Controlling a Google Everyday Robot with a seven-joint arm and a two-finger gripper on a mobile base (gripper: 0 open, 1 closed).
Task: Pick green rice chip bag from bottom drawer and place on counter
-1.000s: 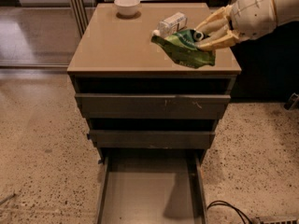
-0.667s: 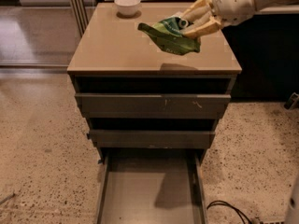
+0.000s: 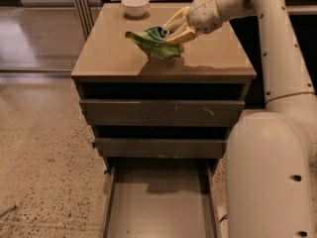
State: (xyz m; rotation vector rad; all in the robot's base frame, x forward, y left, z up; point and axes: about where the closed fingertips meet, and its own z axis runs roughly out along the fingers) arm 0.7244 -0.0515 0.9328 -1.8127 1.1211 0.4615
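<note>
The green rice chip bag (image 3: 152, 44) is low over open counter (image 3: 148, 65) and clear of the white bowl, so I should continue to lower my gripper and let go once the bag rests there.
My gripper (image 3: 174, 29) is shut on the green rice chip bag (image 3: 151, 43) and holds it over the middle of the counter (image 3: 114, 58). The bag hangs to the left of the fingers (image 3: 181, 35), tilted, its lower edge close to or touching the countertop. The bottom drawer (image 3: 158, 202) is pulled open below and its grey tray holds nothing that I can see.
A small white bowl (image 3: 135, 5) stands at the counter's back left. The two upper drawers (image 3: 161, 113) are shut. My arm (image 3: 277, 58) runs down the right side of the cabinet. Speckled floor (image 3: 44, 152) lies to the left.
The gripper has carried the bag leftward and lower, from the counter's right side to its middle. The white bottle seen earlier on the counter no longer shows.
</note>
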